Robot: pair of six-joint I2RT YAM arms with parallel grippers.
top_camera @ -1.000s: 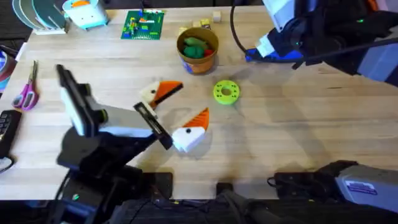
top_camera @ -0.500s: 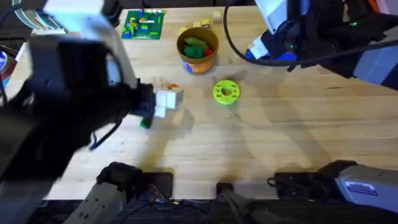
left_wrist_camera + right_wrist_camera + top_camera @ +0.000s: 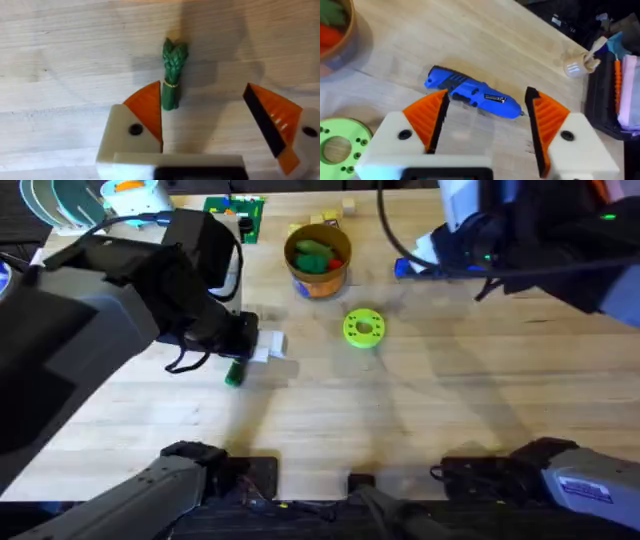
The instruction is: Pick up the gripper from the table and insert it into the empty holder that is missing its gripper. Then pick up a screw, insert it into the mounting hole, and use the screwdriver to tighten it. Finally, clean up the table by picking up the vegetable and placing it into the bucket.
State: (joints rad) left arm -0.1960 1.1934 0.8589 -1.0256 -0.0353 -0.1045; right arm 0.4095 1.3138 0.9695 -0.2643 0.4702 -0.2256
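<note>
My gripper is going to place the vegetable [image 3: 173,74] in the bucket, where toy food [image 3: 316,256] already covers the inside, so it will rest on top, within the bucket's rim.
The vegetable [image 3: 172,75] is a small dark green asparagus bundle lying flat on the table [image 3: 60,60]. My left gripper [image 3: 210,120] hovers over it, open, and its orange fingertip [image 3: 147,110] is right beside the stalk end. From overhead the vegetable [image 3: 234,375] lies just in front of the left gripper [image 3: 265,345]. The blue screwdriver [image 3: 472,92] lies on the wood at the far right, with my right gripper [image 3: 485,120] open just above it. The yellow-orange bucket [image 3: 317,275] stands at the back centre with toy food inside. The loose gripper, the holder and a screw are out of view.
A lime-green ring disc [image 3: 363,328] lies right of centre, in front of the bucket. A green brick plate [image 3: 240,208] and small wooden blocks [image 3: 325,218] sit along the back edge. The left arm [image 3: 90,330] looms large and dark over the left side.
The left arm rose and swung from the table's front centre back and left, so its gripper now sits over the vegetable. The right arm stayed over the screwdriver.
</note>
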